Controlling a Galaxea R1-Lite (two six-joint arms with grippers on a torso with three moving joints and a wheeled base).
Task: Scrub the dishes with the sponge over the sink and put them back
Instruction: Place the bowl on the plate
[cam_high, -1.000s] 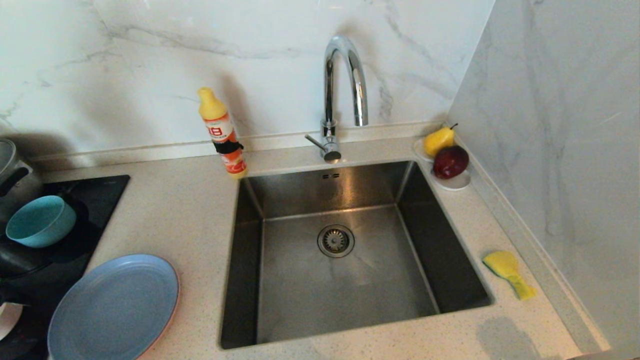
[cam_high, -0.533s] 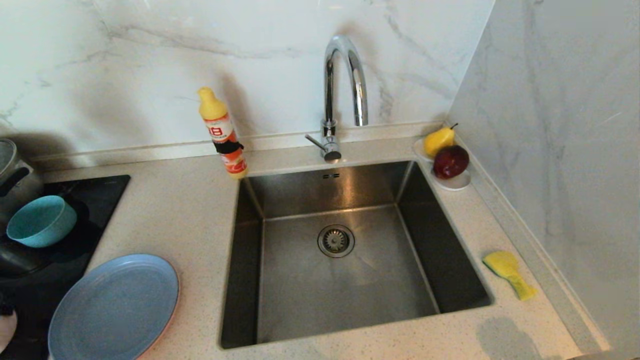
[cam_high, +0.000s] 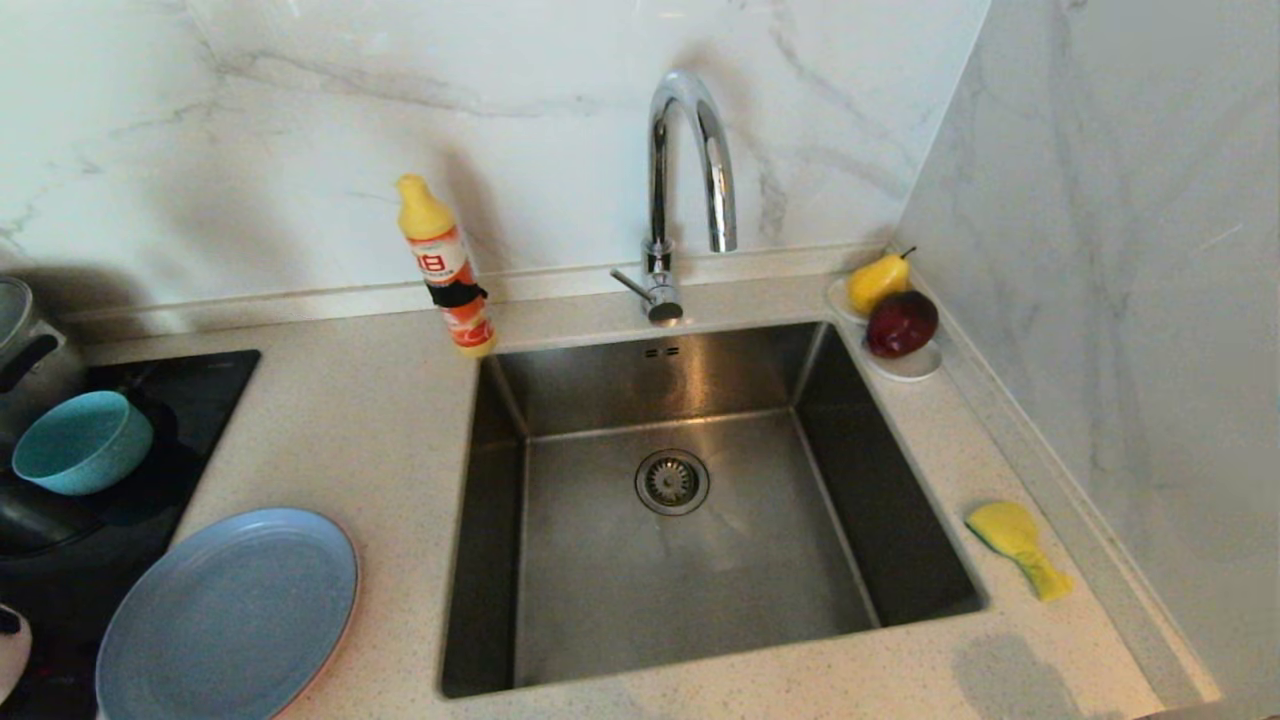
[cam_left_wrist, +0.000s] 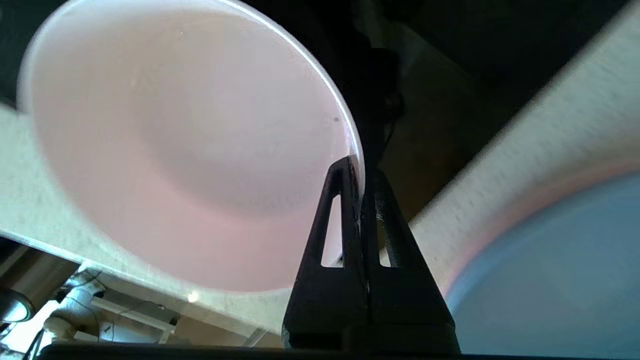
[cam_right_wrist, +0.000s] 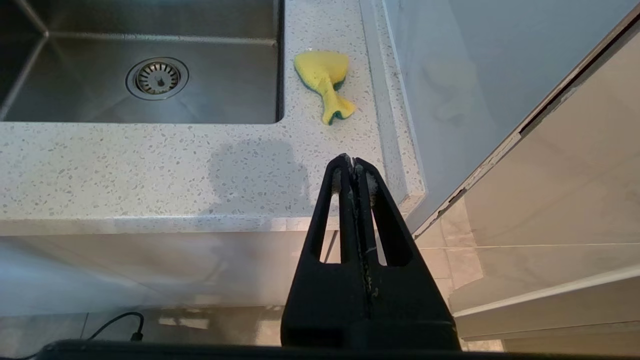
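Note:
The pale pink dish (cam_left_wrist: 192, 144) faces up and is clear of the grey-blue plate, so the robot's left gripper should keep lowering it beside the plate and let it go there.
In the left wrist view my left gripper (cam_left_wrist: 361, 175) is shut on the rim of the small pale pink bowl (cam_left_wrist: 190, 140), which is open side up. In the head view only a sliver of that bowl (cam_high: 10, 650) shows, at the lower left edge. Beside it the grey-blue plate (cam_high: 230, 615) (cam_left_wrist: 560, 270) lies on the counter with a salmon-pink rim (cam_high: 347, 610) under it. The teal bowl (cam_high: 80, 442) sits further back on the left. The yellow sponge (cam_high: 1015, 545) (cam_right_wrist: 325, 80) lies right of the sink (cam_high: 600, 600). My right gripper (cam_right_wrist: 354, 162) hangs shut and empty in front of the counter's edge.
A chrome tap (cam_high: 685, 190) stands behind the sink. An orange detergent bottle (cam_high: 445, 265) is at its back left corner. A white dish with fruit (cam_high: 895, 310) sits at the back right. A steel pot (cam_high: 20, 340) and a black hob (cam_high: 190, 395) are on the left.
The pale bowl at the lower left edge of the head view has shrunk to a narrower sliver. Nothing else has visibly moved.

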